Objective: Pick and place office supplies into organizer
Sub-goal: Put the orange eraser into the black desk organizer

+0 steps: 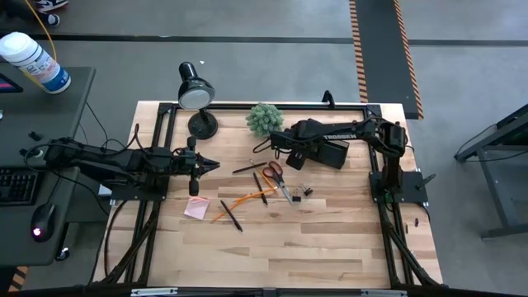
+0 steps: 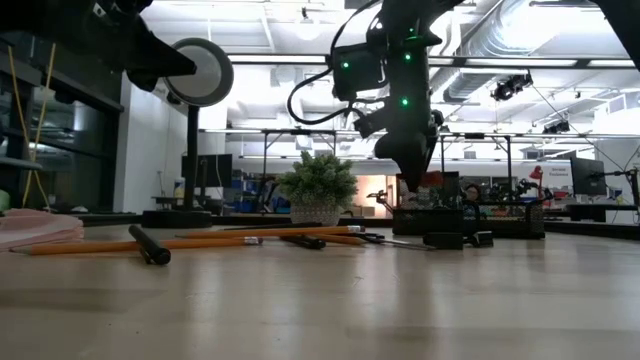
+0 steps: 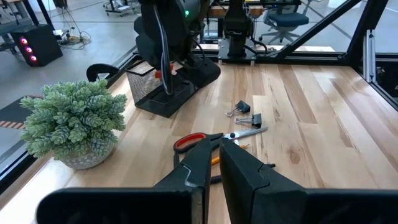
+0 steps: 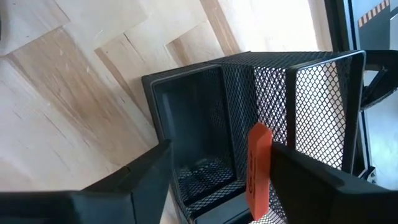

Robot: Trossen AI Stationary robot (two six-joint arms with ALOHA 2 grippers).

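My right gripper should grip the orange piece (image 4: 259,171) and move it into the empty section (image 4: 194,121), because it stands by the organizer's mesh side, off to the side of that section.
The black mesh organizer (image 1: 337,157) (image 4: 205,118) (image 3: 158,96) stands on the table's far right part, under my right arm. My right gripper (image 4: 217,165) (image 1: 280,150) hangs open above one of its compartments. A small flat orange piece (image 4: 259,171) (image 3: 160,73) stands upright between the fingers, close to one of them. Red-handled scissors (image 1: 276,175) (image 3: 189,142), orange pencils (image 1: 241,200), a black pen (image 1: 231,214), the pink sticky pad (image 1: 196,208) and dark clips (image 1: 304,191) (image 3: 241,109) lie mid-table. My left gripper (image 1: 213,165) (image 3: 213,149) hovers slightly open left of them. My right gripper stands open, pointing down into the organizer's compartment. The orange piece sits next to the inner face of one finger (image 4: 311,180). I cannot tell whether that finger touches it or whether its lower end rests in the compartment.
A green fuzzy plant (image 1: 264,118) (image 3: 74,121) stands just left of the organizer, and a black desk lamp (image 1: 196,95) (image 2: 195,75) near the far left corner. Bare wood stretches along the near half of the table (image 1: 313,247).
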